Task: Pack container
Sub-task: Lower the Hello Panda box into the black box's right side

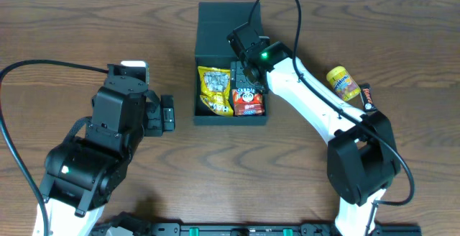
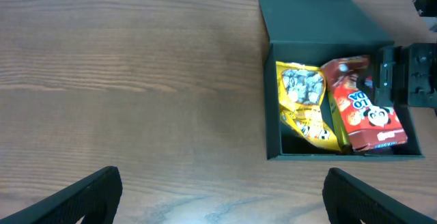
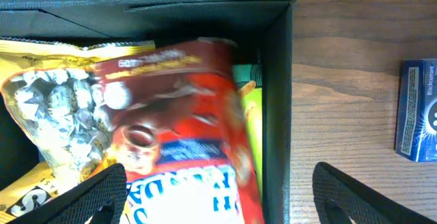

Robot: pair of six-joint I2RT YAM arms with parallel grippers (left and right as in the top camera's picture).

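Note:
The red snack pack (image 1: 249, 102) sits crooked against the slanted yellow snack bag. My right gripper should close and push the yellow snack bag straight (image 1: 215, 86) before it packs more.
The black container (image 1: 230, 119) stands open at the table's middle, with its flap lid (image 1: 221, 26) lying flat behind it. Inside are a yellow snack bag (image 1: 213, 90) and a red snack pack (image 1: 249, 102). My right gripper (image 1: 244, 74) hovers open just above the red pack (image 3: 184, 115), its fingers spanning the pack and the container's right wall (image 3: 276, 115). A green carton (image 3: 251, 115) is wedged between the pack and that wall. My left gripper (image 1: 167, 114) is open and empty over bare table, left of the container (image 2: 273, 115).
A yellow snack can (image 1: 343, 83) and a dark snack bar (image 1: 368, 97) lie to the right of the right arm. A blue pack (image 3: 416, 111) lies on the wood just right of the container.

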